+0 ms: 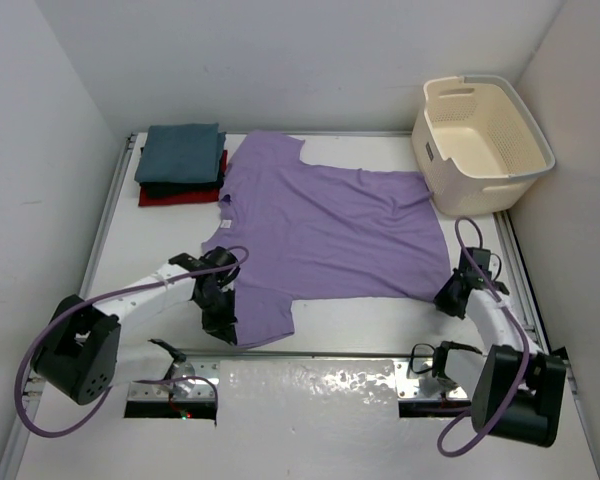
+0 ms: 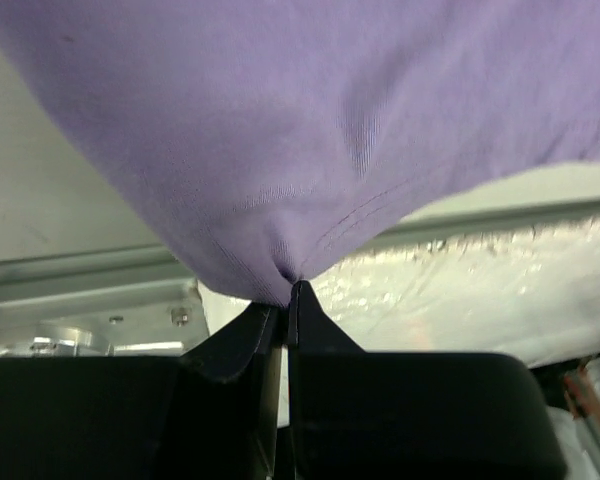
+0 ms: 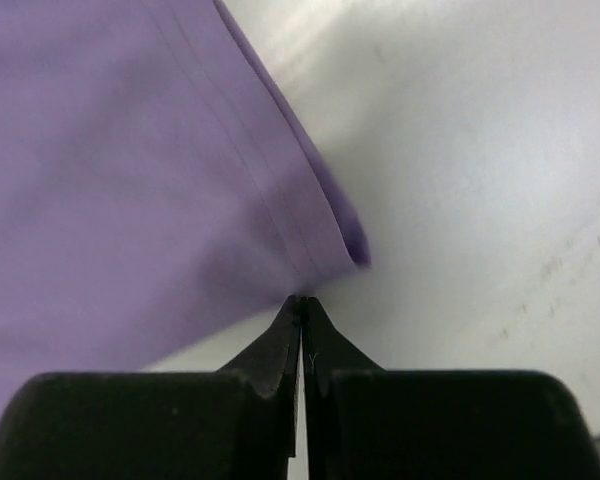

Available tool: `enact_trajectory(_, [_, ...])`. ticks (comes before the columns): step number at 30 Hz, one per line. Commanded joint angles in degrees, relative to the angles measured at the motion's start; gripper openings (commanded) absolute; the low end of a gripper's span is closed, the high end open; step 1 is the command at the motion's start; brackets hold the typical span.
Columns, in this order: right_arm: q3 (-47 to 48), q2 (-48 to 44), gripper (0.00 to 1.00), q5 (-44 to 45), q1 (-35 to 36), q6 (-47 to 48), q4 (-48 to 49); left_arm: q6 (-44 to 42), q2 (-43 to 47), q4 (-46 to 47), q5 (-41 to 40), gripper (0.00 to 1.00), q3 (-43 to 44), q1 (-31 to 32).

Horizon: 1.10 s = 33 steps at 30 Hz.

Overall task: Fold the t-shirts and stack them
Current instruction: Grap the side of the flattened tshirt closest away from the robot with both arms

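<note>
Next, I open my right gripper's closed fingers and pinch deeper into the cloth before I fold, because they barely touch the lavender-purple t-shirt's hem corner.
The lavender-purple t-shirt lies spread across the middle of the table. My left gripper is shut on its near-left sleeve edge; in the left wrist view the cloth bunches into the closed tips and hangs lifted. My right gripper is shut on the shirt's near-right hem corner, tips pressed together. A folded stack stands at the back left: the dark teal-blue shirt on top, a black one under it, the red one at the bottom.
A cream perforated laundry basket stands at the back right, empty. White walls close in the table on three sides. A metal rail and foil-like strip run along the near edge between the arm bases.
</note>
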<state>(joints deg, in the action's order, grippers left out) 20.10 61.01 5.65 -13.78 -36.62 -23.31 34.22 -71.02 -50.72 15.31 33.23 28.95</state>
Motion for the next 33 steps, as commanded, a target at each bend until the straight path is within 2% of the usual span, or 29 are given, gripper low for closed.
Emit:
enact_trajectory(1, [-0.1,-3.9,0.0,-1.3,-0.1,1.4,-9.0,-4.7,2.0,-4.6,3.5,0.0,2.6,0.6])
enact_trajectory(5, [1.2,-4.9,0.0,-0.2,-0.1,3.1,-10.1,-4.0,2.2,-4.8,1.0,0.0,3.2,0.5])
enact_trajectory(10, [2.2,-3.8,0.0,-2.4,0.0,3.0,-6.3,-2.1,3.7,-3.2,3.1,0.0,0.9,0.6])
enact_trajectory(12, [2.3,-3.8,0.22,-2.4,-0.1,2.8,-5.9,-1.4,4.6,-2.6,2.6,0.0,0.7,0.5])
enact_trajectory(16, [3.7,-3.4,0.44,-2.3,0.0,1.5,-4.6,-1.3,5.1,-1.1,4.1,0.0,-0.4,0.6])
enact_trajectory(20, [4.8,-2.3,0.46,-1.1,-0.1,-0.3,-1.0,-1.2,5.1,0.2,4.6,0.0,-1.4,0.6])
enact_trajectory(26, [5.0,3.0,0.53,-0.9,0.0,-0.8,1.8,-1.3,5.1,0.3,4.7,0.0,-1.8,0.6])
enact_trajectory(30, [4.2,5.1,0.53,0.9,-0.1,-0.6,2.2,-1.9,5.2,0.0,4.5,0.0,-1.8,0.6])
enact_trajectory(33, [2.3,5.0,0.49,2.4,0.0,-1.2,3.4,-2.3,4.7,0.2,4.2,0.0,-1.6,0.6])
